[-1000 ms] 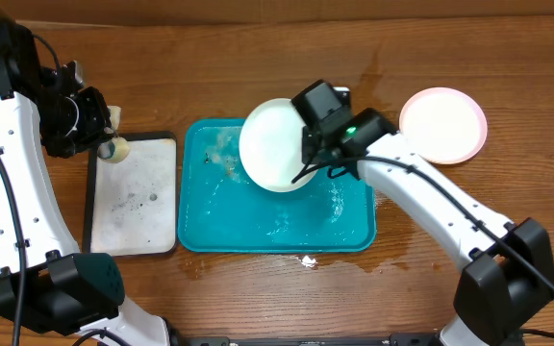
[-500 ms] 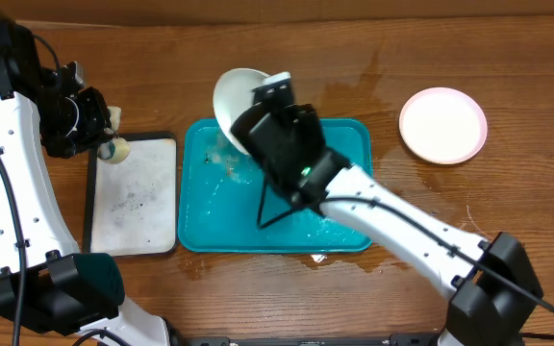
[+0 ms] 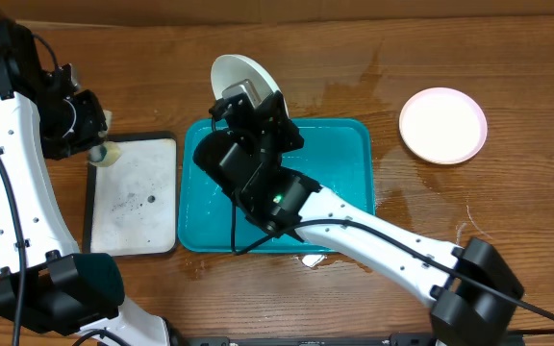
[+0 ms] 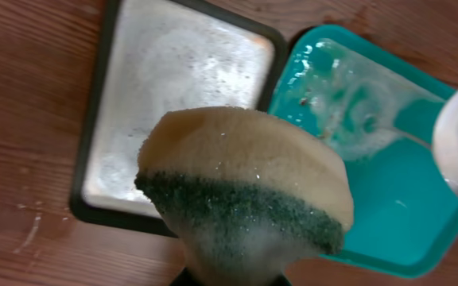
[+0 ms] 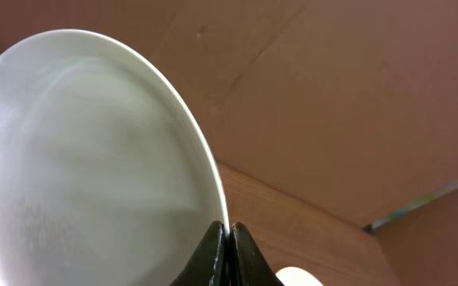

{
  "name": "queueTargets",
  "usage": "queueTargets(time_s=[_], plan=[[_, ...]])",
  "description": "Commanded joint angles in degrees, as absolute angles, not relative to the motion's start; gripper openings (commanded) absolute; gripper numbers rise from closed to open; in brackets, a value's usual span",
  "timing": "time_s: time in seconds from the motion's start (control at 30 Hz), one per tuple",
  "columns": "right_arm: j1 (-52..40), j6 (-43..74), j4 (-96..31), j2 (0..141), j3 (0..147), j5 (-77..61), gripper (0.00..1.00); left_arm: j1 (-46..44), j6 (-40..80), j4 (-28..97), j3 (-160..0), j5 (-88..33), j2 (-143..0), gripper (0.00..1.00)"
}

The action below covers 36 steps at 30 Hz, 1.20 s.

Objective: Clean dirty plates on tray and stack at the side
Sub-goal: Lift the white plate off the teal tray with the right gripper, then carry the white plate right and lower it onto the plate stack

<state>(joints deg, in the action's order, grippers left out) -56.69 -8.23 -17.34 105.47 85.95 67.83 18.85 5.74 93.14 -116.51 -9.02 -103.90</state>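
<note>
The yellow sponge (image 3: 105,154) is hanging at the edge of the sudsy black-rimmed tray. My left gripper should keep bringing it down toward the tray's middle (image 3: 137,198) and let go of it there.
My right gripper (image 5: 229,235) is shut on the rim of a white plate (image 5: 94,159), with the jaws pinching its edge. From overhead the plate (image 3: 237,75) stands tilted on edge above the far left corner of the teal tray (image 3: 339,159), and the right gripper (image 3: 250,99) is just below it. My left gripper (image 3: 96,144) hovers left of the tray, shut on a yellow sponge (image 4: 245,171) with a green scouring side. A second plate (image 3: 442,125) lies flat on the table at the far right. The tray (image 4: 372,199) is wet, with foam and brown specks.
A smaller black-rimmed white tray (image 3: 133,197), wet and speckled, lies left of the teal tray, below the left gripper. The right arm's body (image 3: 258,183) covers the teal tray's left half. Water is spilled on the wood (image 3: 373,77) behind and in front of the tray.
The right arm has swung the plate leftward, from over the tray's middle to its far left corner, turning it more on edge. The left arm has barely moved.
</note>
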Motion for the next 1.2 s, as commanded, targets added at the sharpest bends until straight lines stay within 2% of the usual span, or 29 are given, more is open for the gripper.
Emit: queueTargets(time_s=[0.0,0.2,0.53,0.77,0.9,1.0,1.03,1.07,1.13,1.17], plan=[[-57.01,-12.67,-14.85,107.83,87.15,71.09,0.04,18.72,4.69,92.25,-115.11,-3.60,-103.07,0.04],[-57.82,-21.54,-5.89,110.30,87.07,74.81,0.04,18.72,4.67,89.34,-109.60,-1.87,-103.09,0.04],[-61.12,-20.34,-5.13,110.30,87.07,75.37,0.04,18.72,4.71,85.45,-99.09,1.08,-103.11,0.04],[-60.95,-17.98,-5.17,110.30,87.07,75.29,0.04,18.72,4.69,75.77,-87.22,1.06,-103.24,0.07],[-60.95,-17.96,-5.19,110.30,87.07,74.24,0.04,18.72,4.69,70.32,-82.56,1.56,-103.61,0.22],[-60.95,-17.04,-5.19,110.30,87.07,73.78,0.04,18.72,4.69,66.72,-80.31,1.67,-103.66,0.28],[-60.95,-16.34,-5.19,110.30,87.07,73.78,0.04,18.72,4.69,66.02,-79.72,1.69,-103.66,0.34],[-60.95,-16.16,-5.21,110.30,87.07,73.52,0.04,18.72,4.69,65.63,-79.20,1.69,-103.66,0.46],[-60.95,-15.79,-5.23,110.30,87.07,73.34,0.04,18.72,4.69,65.34,-78.76,1.69,-103.66,0.88],[-60.95,-15.79,-5.23,110.30,87.07,73.23,0.04,18.72,4.71,65.32,-78.76,1.58,-103.66,1.00]])
